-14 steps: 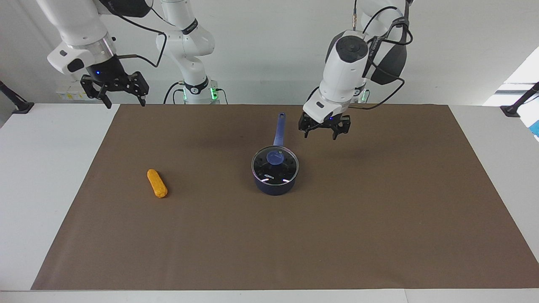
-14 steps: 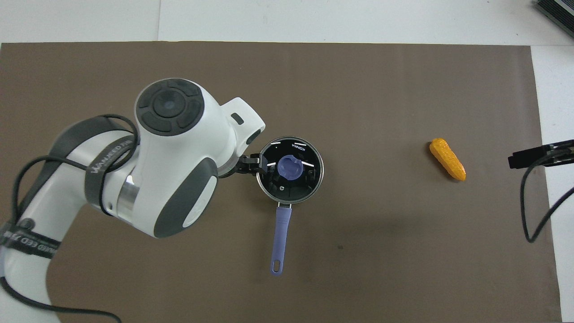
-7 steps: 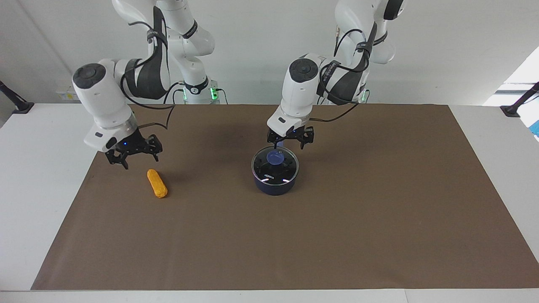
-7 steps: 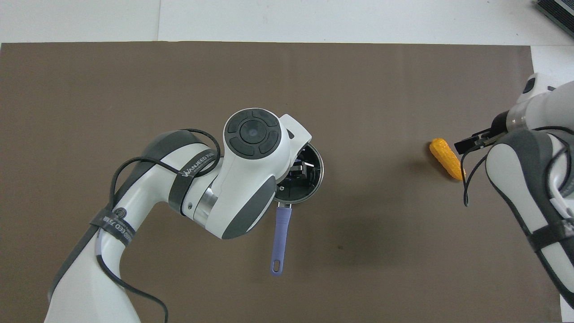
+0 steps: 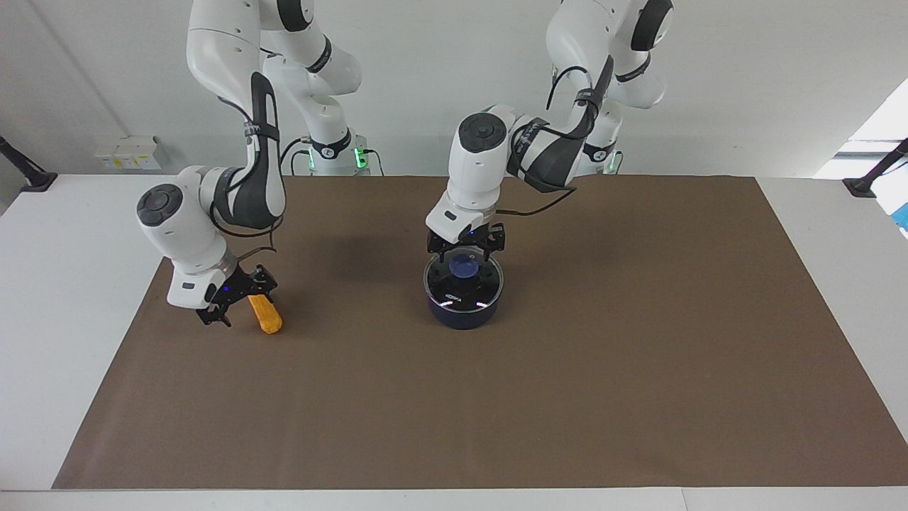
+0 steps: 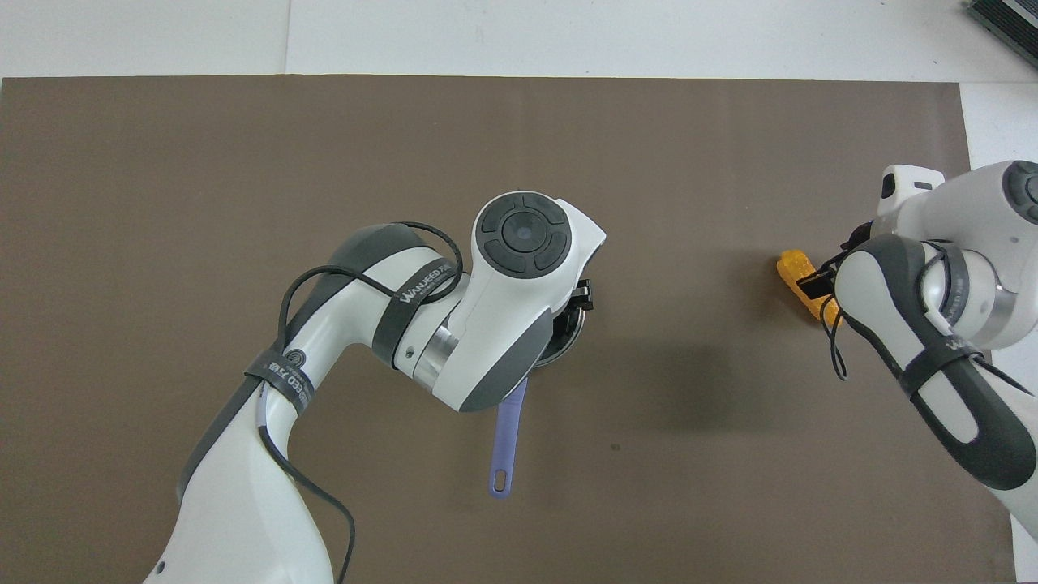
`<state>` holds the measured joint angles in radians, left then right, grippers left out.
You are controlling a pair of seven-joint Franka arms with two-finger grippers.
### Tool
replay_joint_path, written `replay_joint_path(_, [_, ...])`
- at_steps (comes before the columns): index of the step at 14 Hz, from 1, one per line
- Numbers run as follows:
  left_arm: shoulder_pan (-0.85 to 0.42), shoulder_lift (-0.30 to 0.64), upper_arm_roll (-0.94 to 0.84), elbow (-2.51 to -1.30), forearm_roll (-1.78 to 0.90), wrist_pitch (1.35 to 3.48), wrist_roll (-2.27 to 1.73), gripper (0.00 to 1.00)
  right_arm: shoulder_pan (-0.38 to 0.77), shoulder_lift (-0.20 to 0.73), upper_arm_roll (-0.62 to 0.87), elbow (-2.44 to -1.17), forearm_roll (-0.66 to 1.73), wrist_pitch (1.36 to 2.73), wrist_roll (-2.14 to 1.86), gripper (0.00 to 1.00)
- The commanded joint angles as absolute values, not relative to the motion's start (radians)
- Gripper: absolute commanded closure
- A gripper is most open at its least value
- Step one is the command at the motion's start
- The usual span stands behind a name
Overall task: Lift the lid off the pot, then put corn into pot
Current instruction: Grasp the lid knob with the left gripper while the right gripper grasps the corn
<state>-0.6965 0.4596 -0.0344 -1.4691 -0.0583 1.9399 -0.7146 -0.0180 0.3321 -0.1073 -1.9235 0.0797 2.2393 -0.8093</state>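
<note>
The glass lid (image 5: pixel 464 291) is covering the pot. My left gripper should carry the lid out of the way by its blue knob (image 5: pixel 464 265) before my right gripper brings the corn over.
The pot (image 5: pixel 461 314) stands mid-mat with the glass lid (image 5: pixel 454 289) on it. The lid's blue knob (image 5: pixel 465 267) shows between the fingers of my left gripper (image 5: pixel 464 257), which is open and low over it. In the overhead view the left arm covers most of the pot, and only its blue handle (image 6: pixel 508 434), pointing toward the robots, and part of the lid's right edge show. The corn (image 5: pixel 269 321) lies on the mat toward the right arm's end. My right gripper (image 5: pixel 240 304) is open and down at the corn's robot-side end, covering part of it. The corn's other end shows in the overhead view (image 6: pixel 791 268).
A brown mat (image 5: pixel 567 369) covers most of the white table (image 5: pixel 71 284). Nothing else lies on it.
Both arms have come down from near their bases. The left gripper moved over the lid and dropped to the knob. The right gripper swung out and sank to the corn. Pot and corn have not moved.
</note>
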Motion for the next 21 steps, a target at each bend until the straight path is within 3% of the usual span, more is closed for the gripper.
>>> replay_joint_path(1, [-0.703, 0.502, -0.017, -1.413, -0.055, 1.930, -0.727, 0.00, -0.015, 0.324, -0.101, -1.974, 0.109, 2.279, -0.847, 0.00])
replay_joint_path(5, [-0.696, 0.497, -0.017, -1.423, -0.060, 1.936, -0.721, 0.00, -0.015, 0.328, -0.101, -1.993, 0.109, 2.286, -0.848, 0.00])
replay_joint_path(6, [-0.693, 0.497, -0.017, -1.431, -0.061, 1.937, -0.718, 0.02, -0.014, 0.330, -0.101, -1.993, 0.107, 2.286, -0.851, 0.14])
replay_joint_path(8, [-0.692, 0.495, -0.017, -1.439, -0.064, 1.937, -0.710, 0.03, -0.006, 0.331, -0.101, -1.991, 0.104, 2.284, -0.844, 0.80])
replay_joint_path(9, [-0.687, 0.495, -0.017, -1.440, -0.066, 1.937, -0.709, 0.06, -0.003, 0.331, -0.101, -1.991, 0.104, 2.283, -0.835, 1.00])
replay_joint_path(11, [-0.680, 0.489, -0.017, -1.453, -0.066, 1.934, -0.690, 0.14, 0.006, 0.331, -0.103, -1.990, 0.104, 2.281, -0.822, 1.00])
replay_joint_path(14, [-0.680, 0.486, -0.017, -1.454, -0.066, 1.922, -0.684, 0.36, 0.008, 0.333, -0.103, -1.988, 0.091, 2.281, -0.805, 1.00])
replay_joint_path(17, [-0.683, 0.485, -0.017, -1.453, -0.067, 1.911, -0.698, 0.73, 0.008, 0.333, -0.103, -1.990, 0.089, 2.281, -0.805, 1.00])
replay_joint_path(21, [-0.680, 0.450, -0.012, -1.440, -0.083, 1.865, -0.698, 1.00, 0.009, 0.331, -0.103, -1.990, 0.087, 2.280, -0.801, 1.00])
